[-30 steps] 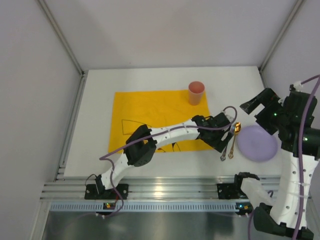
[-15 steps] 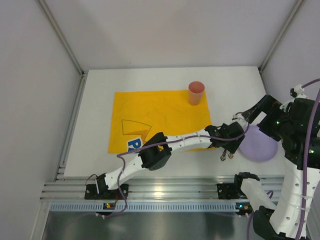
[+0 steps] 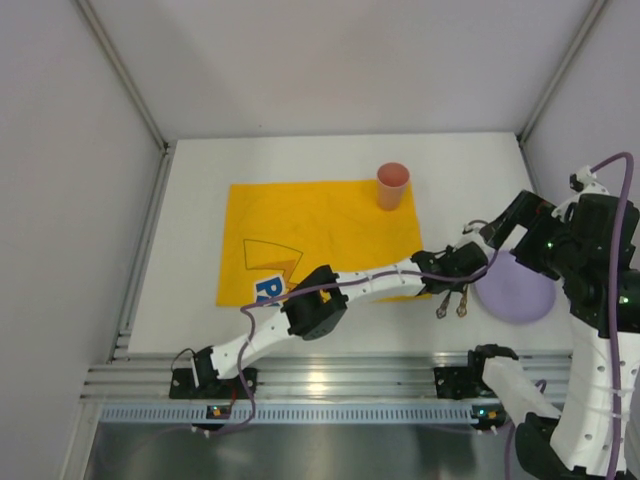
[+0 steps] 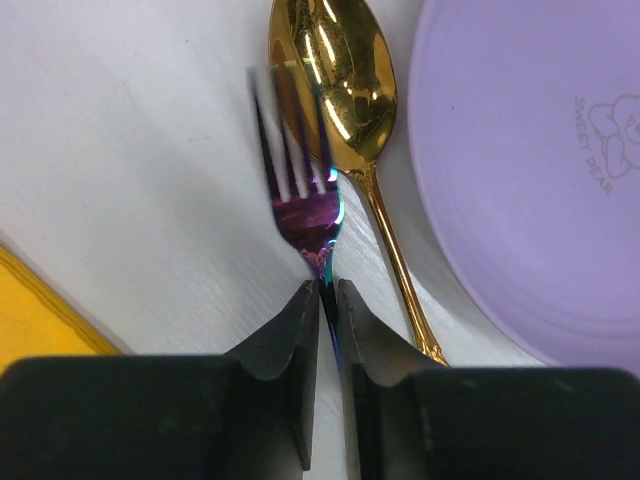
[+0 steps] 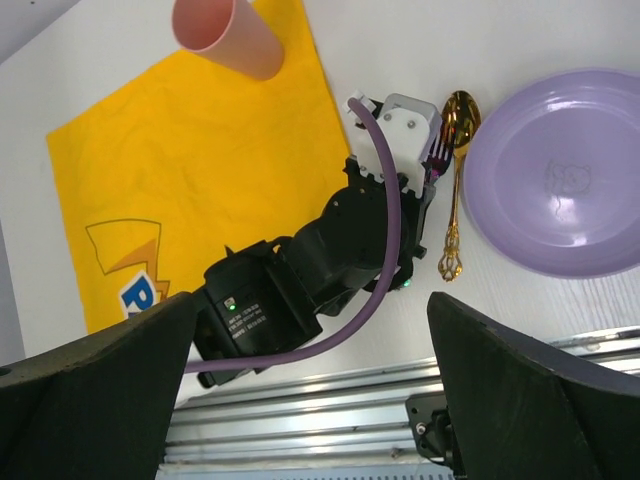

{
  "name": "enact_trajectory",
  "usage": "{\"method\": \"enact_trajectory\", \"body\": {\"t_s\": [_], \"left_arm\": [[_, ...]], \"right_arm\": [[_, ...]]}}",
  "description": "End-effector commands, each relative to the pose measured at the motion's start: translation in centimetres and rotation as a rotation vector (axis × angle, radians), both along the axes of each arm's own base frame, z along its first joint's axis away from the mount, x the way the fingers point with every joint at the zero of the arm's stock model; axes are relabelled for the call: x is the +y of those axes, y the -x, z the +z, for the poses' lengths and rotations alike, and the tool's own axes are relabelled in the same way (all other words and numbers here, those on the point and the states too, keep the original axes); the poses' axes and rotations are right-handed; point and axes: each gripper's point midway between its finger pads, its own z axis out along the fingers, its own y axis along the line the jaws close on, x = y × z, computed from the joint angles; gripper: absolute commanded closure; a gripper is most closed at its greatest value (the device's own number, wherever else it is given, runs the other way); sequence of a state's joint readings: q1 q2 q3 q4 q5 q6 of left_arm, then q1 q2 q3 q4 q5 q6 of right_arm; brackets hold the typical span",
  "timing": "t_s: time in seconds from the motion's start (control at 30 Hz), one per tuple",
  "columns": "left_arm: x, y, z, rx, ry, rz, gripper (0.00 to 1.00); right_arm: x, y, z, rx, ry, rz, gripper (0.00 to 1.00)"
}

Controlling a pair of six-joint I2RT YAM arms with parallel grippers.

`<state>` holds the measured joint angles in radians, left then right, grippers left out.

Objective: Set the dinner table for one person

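The fork's teeth (image 4: 306, 128) are on top of the gold spoon's bowl. My right gripper should wait until my left gripper lifts the fork out of the way, and then grab the spoon's handle (image 4: 393, 246).
In the left wrist view my left gripper (image 4: 327, 290) is shut on the thin neck of an iridescent purple fork (image 4: 305, 200), which is just lifted off the white dinner table (image 4: 130, 150). A gold spoon (image 4: 340, 70) lies right beside the fork, and a lilac plate (image 4: 540, 180) sits to the right of it. From above, the left gripper (image 3: 452, 285) reaches over the fork (image 3: 443, 308) and spoon (image 3: 463, 305). My right gripper (image 3: 505, 228) hangs open and holds nothing above the plate's (image 3: 515, 290) far left edge.
A yellow printed placemat (image 3: 310, 230) lies mid-table with a pink cup (image 3: 392, 185) on its far right corner. My left arm (image 5: 330, 260) stretches across the placemat's near right corner. Aluminium rails (image 3: 330, 385) run along the near edge, and white walls enclose the table.
My left arm reached right from the placemat's edge to the cutlery, and its jaws closed on the fork. The right gripper came closer to the plate.
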<state>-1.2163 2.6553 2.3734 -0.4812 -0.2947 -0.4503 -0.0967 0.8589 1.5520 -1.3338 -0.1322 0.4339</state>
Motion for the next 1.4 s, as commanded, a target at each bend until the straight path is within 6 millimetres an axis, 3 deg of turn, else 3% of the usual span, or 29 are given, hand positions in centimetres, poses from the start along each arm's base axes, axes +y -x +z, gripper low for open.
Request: {"method": "enact_trajectory", "body": {"t_s": [0.0,0.13,0.2,0.23,0.3,0.33,0.37,0.43,0.47,0.57,0.67,0.7,0.77,0.8,0.87,0.9,0.97,1.0,1.1,1.17,1.2,1.23,1.3,1.33,1.37], "left_arm": [[1.8,0.8,-4.6,0.069,-0.092,-0.005,0.85],[2.7,1.2,-6.3,0.082,-0.142,-0.01,0.8],[3.0,1.3,-6.8,0.08,-0.163,-0.012,0.7],[3.4,1.3,-7.4,0.084,-0.182,-0.012,0.57],[3.8,1.4,-7.9,0.087,-0.205,-0.013,0.53],[4.4,1.5,-8.5,0.091,-0.231,-0.01,0.55],[4.6,1.6,-8.6,0.089,-0.24,-0.007,0.7],[5.2,1.5,-8.9,0.079,-0.272,0.0,0.86],[5.7,1.5,-9.0,0.079,-0.292,0.005,1.0],[6.2,1.1,-7.6,0.052,-0.304,0.021,1.0],[5.7,1.0,-4.0,0.034,-0.252,0.018,1.0],[5.4,0.8,-1.3,0.019,-0.206,0.021,1.0],[5.0,0.9,1.9,0.008,-0.145,0.023,1.0],[4.9,1.0,5.1,-0.003,-0.087,0.027,1.0],[5.1,1.1,8.3,-0.015,-0.037,0.036,1.0],[5.5,1.2,11.6,-0.027,0.017,0.044,1.0],[6.4,1.3,14.4,-0.042,0.056,0.066,1.0],[7.6,1.5,16.9,-0.051,0.087,0.077,1.0],[10.6,1.5,20.9,-0.072,0.148,0.139,1.0],[13.0,0.8,21.6,-0.089,0.147,0.178,1.0],[14.6,0.6,23.6,-0.103,0.172,0.199,1.0],[16.3,-0.7,23.9,-0.108,0.162,0.235,1.0],[20.5,-1.4,23.3,-0.105,0.119,0.281,1.0],[22.9,-3.4,23.0,-0.094,0.119,0.326,1.0],[24.6,-4.0,22.4,-0.073,0.12,0.345,1.0]], "right_arm": [[-0.2,2.6,-2.9,0.17,0.036,0.009,0.0],[-0.2,2.4,-3.1,0.176,0.047,0.024,0.0],[-0.1,2.4,-3.1,0.176,0.051,0.028,0.0],[-0.1,2.4,-3.2,0.178,0.054,0.031,0.0],[0.0,2.4,-3.4,0.184,0.054,0.036,0.0],[0.0,2.3,-3.4,0.184,0.055,0.038,0.0],[0.0,2.3,-3.3,0.182,0.055,0.041,0.0],[0.1,2.2,-3.3,0.181,0.054,0.044,0.0],[0.1,2.2,-3.2,0.178,0.055,0.044,0.0],[0.0,2.0,-3.1,0.176,0.055,0.042,0.0],[-0.2,1.8,-2.8,0.166,0.064,0.03,0.0],[-0.4,1.6,-2.6,0.167,0.07,0.023,0.0],[-0.5,1.3,-1.4,0.134,0.072,0.013,0.0],[-0.6,0.9,-1.0,0.131,0.074,0.007,0.0],[-0.6,0.5,0.4,0.092,0.065,-0.007,0.0],[-0.5,0.1,0.8,0.084,0.055,-0.011,0.0],[-0.4,-0.3,1.6,0.059,0.041,-0.018,0.0],[-0.2,-0.6,1.9,0.048,0.026,-0.022,0.0],[0.1,-1.5,1.7,0.03,0.005,-0.017,0.0],[0.2,-2.2,0.2,0.065,-0.003,-0.017,0.0],[0.2,-2.6,-0.2,0.069,-0.005,-0.019,0.0],[0.2,-2.9,-1.0,0.093,-0.008,-0.021,0.0],[0.2,-4.0,-1.5,0.093,-0.01,-0.019,0.0],[0.3,-4.4,-2.2,0.106,-0.014,-0.016,0.0],[0.6,-4.8,-2.4,0.109,-0.026,-0.004,0.0]]}}
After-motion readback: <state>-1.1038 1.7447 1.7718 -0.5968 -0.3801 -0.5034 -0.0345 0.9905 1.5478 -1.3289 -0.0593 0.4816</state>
